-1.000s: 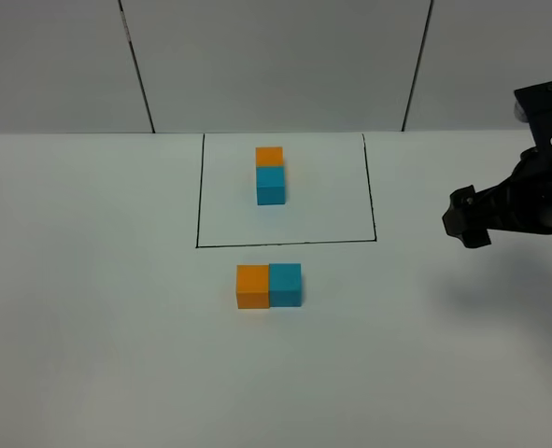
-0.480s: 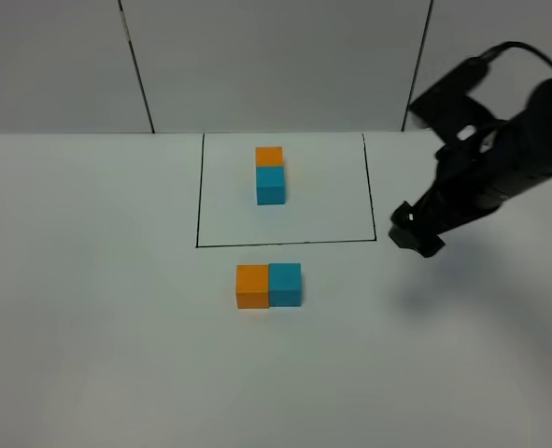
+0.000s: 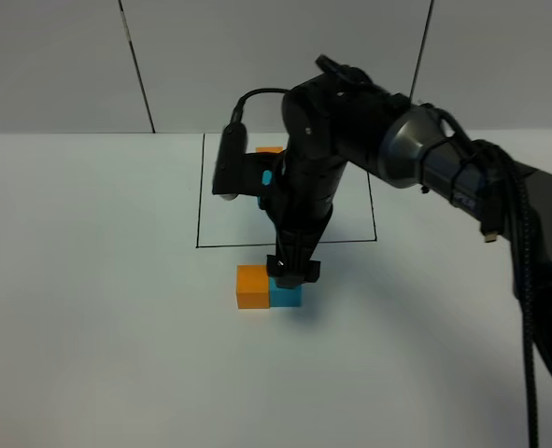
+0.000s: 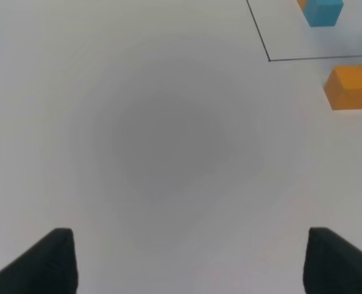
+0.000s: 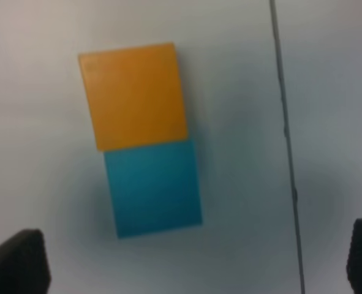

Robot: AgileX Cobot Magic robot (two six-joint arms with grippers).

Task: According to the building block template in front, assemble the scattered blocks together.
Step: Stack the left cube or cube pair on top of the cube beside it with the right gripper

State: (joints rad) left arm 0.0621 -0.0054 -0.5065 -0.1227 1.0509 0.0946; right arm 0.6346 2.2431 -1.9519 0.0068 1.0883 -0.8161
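The orange cube [image 3: 253,287] is next to the teal cube, but the template has orange behind teal. Next, my right gripper takes hold of the pair [image 3: 269,291] and turns it to match.
The scattered blocks, an orange cube [image 3: 252,286] and a teal-blue cube [image 3: 288,298], sit touching side by side just in front of the black-outlined rectangle [image 3: 199,205]. My right gripper [image 3: 292,271] hangs over the teal cube, open; in the right wrist view the orange cube [image 5: 135,95] and teal cube [image 5: 155,187] lie below the open right gripper [image 5: 190,269]. The building block template [image 3: 269,149] stands inside the rectangle, mostly hidden by the arm. My left gripper [image 4: 196,263] is open over bare table, with the orange cube [image 4: 350,87] far off.
The right arm [image 3: 350,131] stretches from the right edge across the outlined rectangle. A black cable [image 3: 528,308] hangs along it. White wall panels stand behind the white table [image 3: 89,308].
The right arm has swung in from the right edge to the middle and come down over the orange and teal pair. The cubes have not moved.
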